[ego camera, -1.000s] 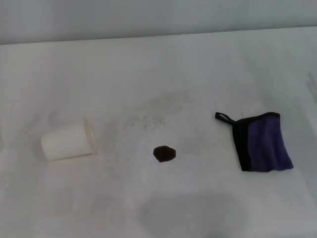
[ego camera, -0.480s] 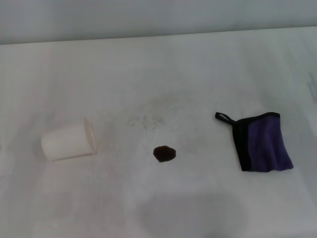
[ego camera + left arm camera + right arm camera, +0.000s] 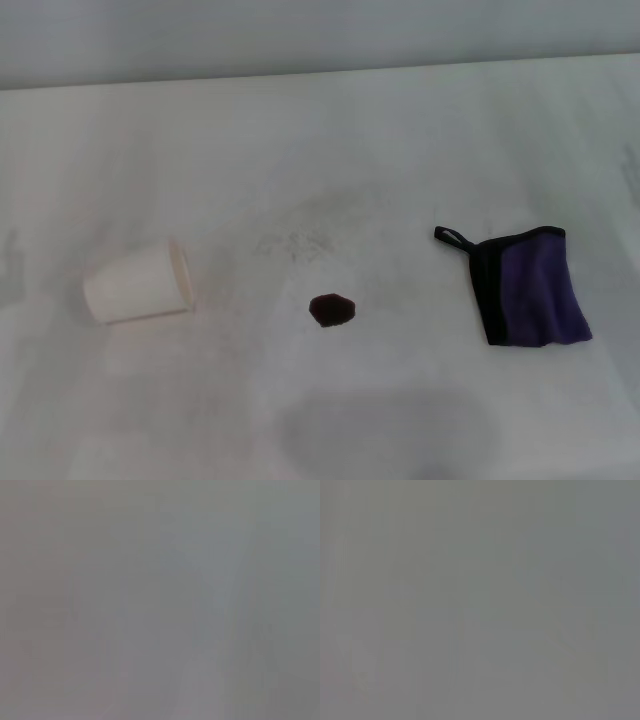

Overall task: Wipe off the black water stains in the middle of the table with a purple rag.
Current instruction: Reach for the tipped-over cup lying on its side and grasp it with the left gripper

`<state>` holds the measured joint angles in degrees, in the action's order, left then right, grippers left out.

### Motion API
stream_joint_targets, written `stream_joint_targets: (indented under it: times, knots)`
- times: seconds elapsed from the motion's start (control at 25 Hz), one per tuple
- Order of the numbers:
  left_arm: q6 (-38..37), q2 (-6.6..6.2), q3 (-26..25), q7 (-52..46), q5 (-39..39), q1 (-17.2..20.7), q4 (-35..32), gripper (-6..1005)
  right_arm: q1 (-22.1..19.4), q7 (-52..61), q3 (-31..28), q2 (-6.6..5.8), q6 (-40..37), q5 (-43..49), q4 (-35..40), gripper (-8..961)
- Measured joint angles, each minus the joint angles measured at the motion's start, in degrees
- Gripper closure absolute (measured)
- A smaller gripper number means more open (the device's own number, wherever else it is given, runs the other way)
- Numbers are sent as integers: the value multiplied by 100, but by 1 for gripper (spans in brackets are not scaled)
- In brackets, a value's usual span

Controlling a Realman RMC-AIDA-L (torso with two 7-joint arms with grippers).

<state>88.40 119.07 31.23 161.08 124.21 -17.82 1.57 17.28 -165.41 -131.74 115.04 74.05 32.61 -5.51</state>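
The white paper cup is on its side with its rim [image 3: 182, 276] facing the stain. Next, my left gripper grabs the cup by its base end [image 3: 98, 294] first, before the wiping.
A small dark brown-black stain [image 3: 331, 309] sits near the middle of the white table [image 3: 320, 140] in the head view. The folded purple rag [image 3: 530, 288], with black edging on its left side and a thin black loop at its upper left corner, lies flat to the right of the stain, well apart from it. Neither gripper shows in the head view. Both wrist views show only plain grey, with no object or fingers to make out.
A white paper cup [image 3: 138, 283] lies on its side to the left of the stain. A faint grey speckled smudge [image 3: 300, 240] lies just beyond the stain. A soft grey shadow [image 3: 390, 432] falls on the table near the front edge.
A faint grey shadow has appeared at the far left edge of the table. The stain, rag and cup have not moved.
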Motion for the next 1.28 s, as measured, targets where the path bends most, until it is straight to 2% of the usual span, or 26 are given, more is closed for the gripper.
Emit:
stream_joint_targets:
  times: [0.2,0.4,0.44,0.6,0.72,0.92,1.28]
  knots:
    - [-150,-7,8,-131,-270,2,-326,689,23,-17,0,1,0,0,-3,385]
    - [-186,-18,32,-198,-383,27,-552,544,22,-26,-3,1,0,0,6,386]
    - [-186,-18,32,-198,-383,27,-552,490,21,-21,-4,1,0,-2,9,386]
    - [-569,-62,44,-792,-1022,63,-1237,272,17,1,-16,9,-4,-36,33,386]
    - [-979,-68,44,-1725,-1798,129,-2117,106,32,5,-7,12,-13,-23,41,386]
    - [-1189,-46,41,-3112,-2868,245,-3399,106,44,33,-2,22,-23,-9,72,386]
    - [-562,-44,42,-5479,-5013,350,-5874,106,56,252,0,20,-88,-8,266,386]
